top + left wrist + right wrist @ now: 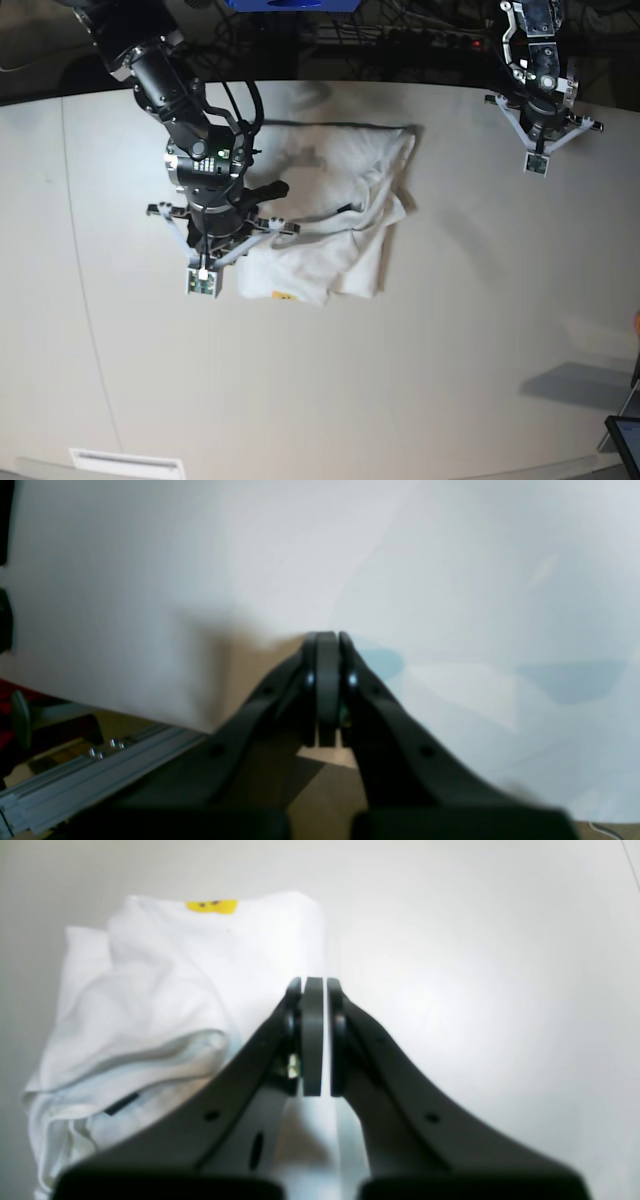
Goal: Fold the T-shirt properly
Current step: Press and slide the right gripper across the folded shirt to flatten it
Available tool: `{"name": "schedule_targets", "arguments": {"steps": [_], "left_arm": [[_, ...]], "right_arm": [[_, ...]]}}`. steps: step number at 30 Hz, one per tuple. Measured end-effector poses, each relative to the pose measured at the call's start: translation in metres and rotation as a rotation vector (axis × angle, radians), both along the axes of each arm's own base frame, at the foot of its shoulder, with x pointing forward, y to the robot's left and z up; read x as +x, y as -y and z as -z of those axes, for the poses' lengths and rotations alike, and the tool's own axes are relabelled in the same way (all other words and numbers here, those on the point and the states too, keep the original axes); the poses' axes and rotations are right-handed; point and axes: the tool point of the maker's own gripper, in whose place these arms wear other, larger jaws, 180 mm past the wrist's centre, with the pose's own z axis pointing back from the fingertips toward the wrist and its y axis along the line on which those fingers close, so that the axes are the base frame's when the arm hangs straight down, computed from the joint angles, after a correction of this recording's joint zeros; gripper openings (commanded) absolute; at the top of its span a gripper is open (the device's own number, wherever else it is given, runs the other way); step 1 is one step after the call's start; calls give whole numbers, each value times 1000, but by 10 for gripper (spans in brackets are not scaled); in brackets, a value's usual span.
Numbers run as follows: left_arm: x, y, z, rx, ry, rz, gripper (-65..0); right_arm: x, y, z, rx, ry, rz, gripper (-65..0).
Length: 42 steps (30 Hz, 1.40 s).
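Observation:
The T-shirt's rumpled flap (338,258) is folded over on itself next to the black tag. My right gripper should move across to the tag (349,208) and spread the flap open before folding.
The T-shirt (330,220) lies as a rumpled white bundle on the table, left of centre in the base view. A bit of yellow print (284,295) shows at its near edge. In the right wrist view the T-shirt (165,990) fills the left side, with the yellow print (212,906) at its far end and a small black tag (120,1103) at the lower left. My right gripper (315,982) (203,283) is shut at the shirt's edge, with no cloth visible between its fingers. Far off at the back right, my left gripper (327,636) (537,165) is shut and empty.
The white table (450,350) spreads wide to the right of the shirt. An aluminium rail (100,765) and the table's edge show below the left gripper. Cables (400,35) run along the back. A tablet corner (625,440) sits at the bottom right.

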Motion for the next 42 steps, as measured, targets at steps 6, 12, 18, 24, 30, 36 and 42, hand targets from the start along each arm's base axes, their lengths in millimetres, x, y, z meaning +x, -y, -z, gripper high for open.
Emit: {"name": "schedule_targets", "arguments": {"steps": [6, 12, 18, 24, 30, 36, 42], "left_arm": [[1, 0, 0, -2, 2, 1, -650], [1, 0, 0, -2, 2, 1, -650], [0, 1, 0, -3, 1, 1, -650], [0, 1, 0, -3, 1, 1, -650], [0, 1, 0, -3, 1, 1, -650], [1, 1, 0, -2, 2, 2, -650], [1, 1, 0, -2, 2, 1, -650]], "right_arm": [[-1, 5, 21, -36, -20, 18, -637], [-4, -6, 36, -25, -65, 20, -637], [-9, -26, 36, -16, -70, -30, -637], [-10, -27, 47, -29, -101, -28, -637], [-6, -40, 41, -27, -68, -60, -637], [-3, -54, 34, 1, -57, -73, -637], [-4, -76, 26, 38, -48, -100, -637]]}}
